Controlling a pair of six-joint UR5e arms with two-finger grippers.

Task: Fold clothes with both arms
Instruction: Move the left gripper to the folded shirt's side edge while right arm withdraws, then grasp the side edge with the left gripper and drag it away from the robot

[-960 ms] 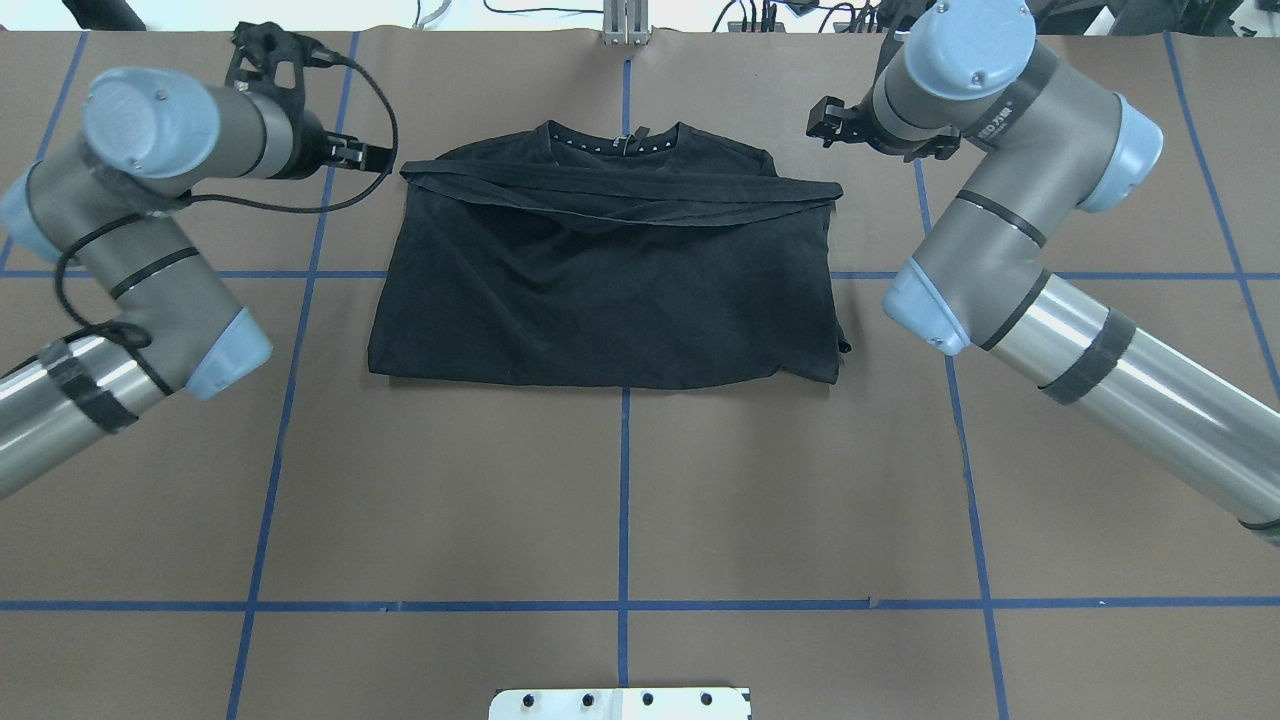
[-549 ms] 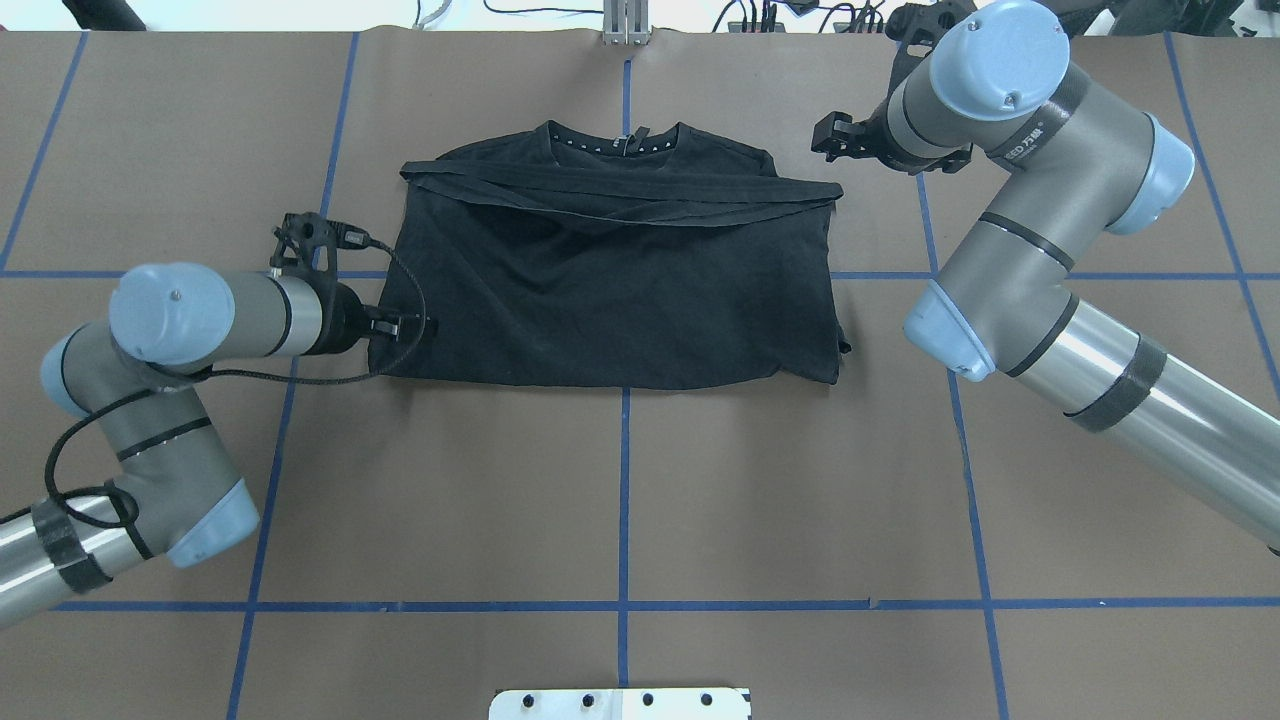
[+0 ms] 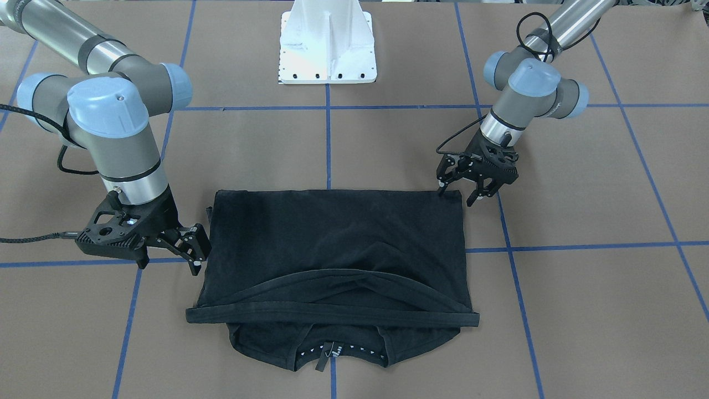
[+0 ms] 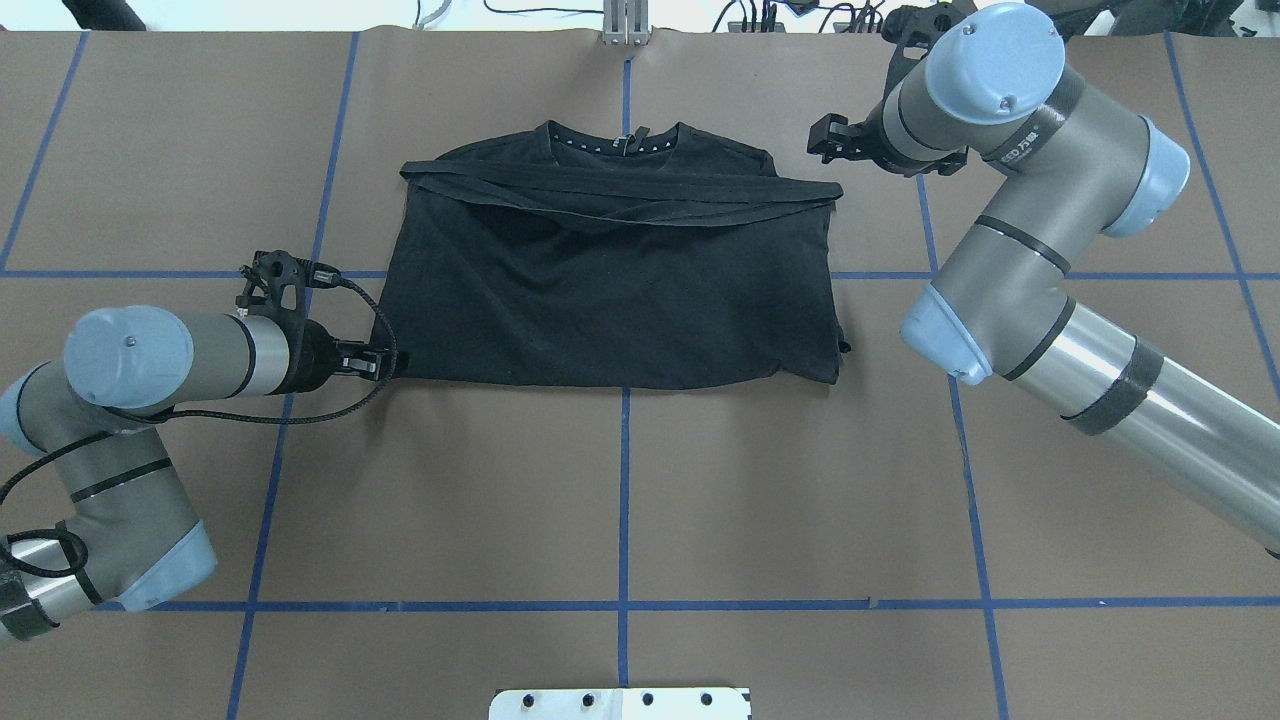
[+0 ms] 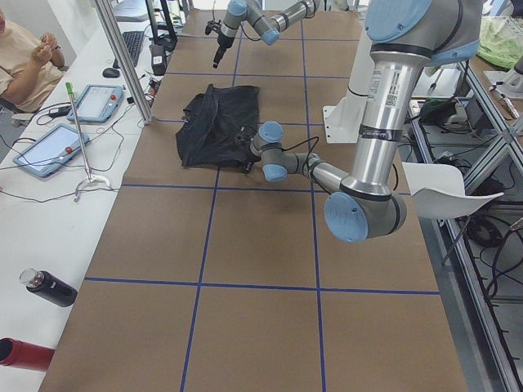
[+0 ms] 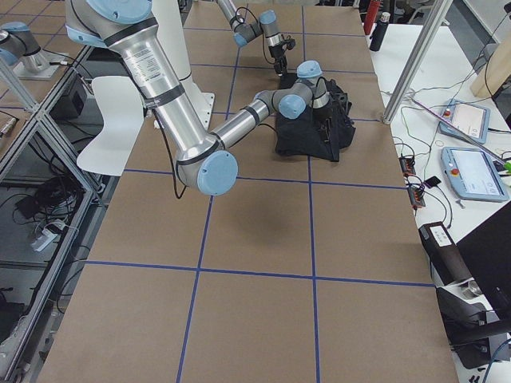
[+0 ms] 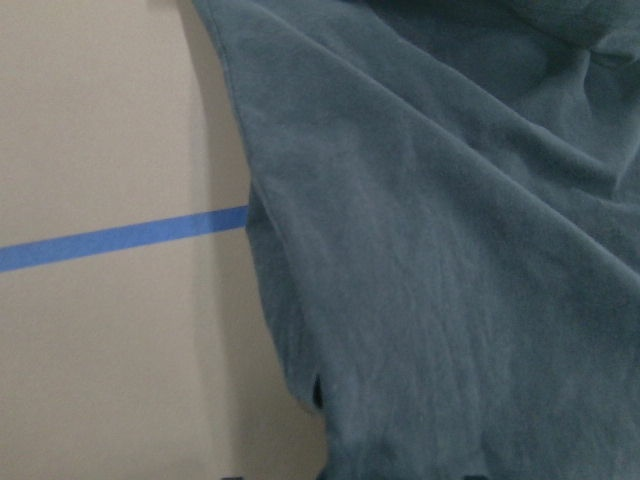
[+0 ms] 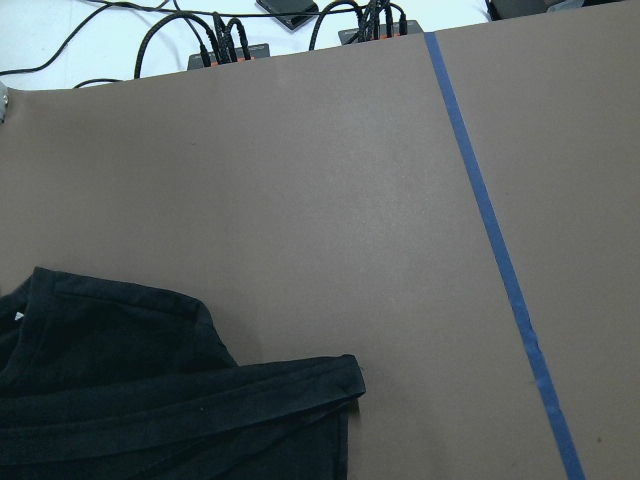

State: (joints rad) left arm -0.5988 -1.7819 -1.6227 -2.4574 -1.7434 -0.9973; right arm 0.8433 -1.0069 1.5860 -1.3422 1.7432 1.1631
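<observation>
I expect the whole black T-shirt (image 3: 335, 246) to swing around with its folds kept when I drag its corner, because the T-shirt's folded band (image 3: 332, 313) lies flat across the stacked cloth.
The black T-shirt (image 4: 610, 290) lies folded flat at the table's centre, collar at the far edge and a folded band across its shoulders (image 3: 332, 318). My left gripper (image 4: 385, 362) is low at the shirt's near-left corner (image 3: 457, 195), open, fingers straddling the corner. The left wrist view is filled by shirt cloth (image 7: 450, 250) beside a blue tape line. My right gripper (image 4: 815, 138) hangs open just off the shirt's far-right shoulder (image 3: 200, 256), apart from the cloth. The right wrist view looks down on that folded corner (image 8: 150, 400).
Brown table paper carries a grid of blue tape (image 4: 623, 500). The white pedestal base (image 3: 328, 41) stands at the robot's edge. Cables (image 8: 220, 45) run along the far edge. A white side bench with tablets (image 5: 49, 151), bottles (image 5: 45, 287) and a seated person lies beyond.
The left arm swung from beside the shirt's far-left shoulder down to its near-left corner, then pulled back slightly leftwards. The right arm has hardly moved.
</observation>
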